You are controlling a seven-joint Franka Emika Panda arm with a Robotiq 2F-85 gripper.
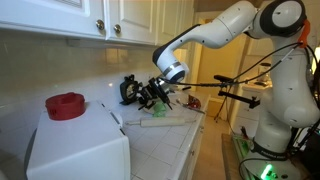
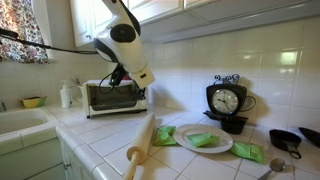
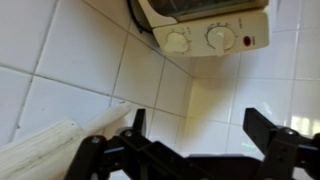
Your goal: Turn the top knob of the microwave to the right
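The robot's open gripper points past the control panel's edge [image 3: 196, 54], so it should swing over until its fingers face the top knob [image 3: 217, 38] by the red light, and then close.
The toaster oven is a white boxy appliance. In an exterior view I see its plain back and side [image 1: 75, 148] at the near left. In an exterior view its glass-door front [image 2: 110, 97] stands at the counter's left. The wrist view shows its control panel [image 3: 210, 40] with two round knobs [image 3: 177, 41] [image 3: 220, 38] and a red light, lying sideways in the picture. My gripper [image 3: 198, 130] is open and empty, short of the panel and touching nothing. It also shows in both exterior views [image 1: 150, 95] [image 2: 122, 78], hanging just in front of the toaster oven's knob side.
A red bowl [image 1: 66, 105] sits on the toaster oven. A rolling pin [image 2: 140, 148] lies on the tiled counter, next to a plate of green items [image 2: 205, 140]. A black clock [image 2: 228, 100] stands by the wall. Wall cabinets [image 1: 100, 20] hang above. A sink [image 2: 20, 122] lies left.
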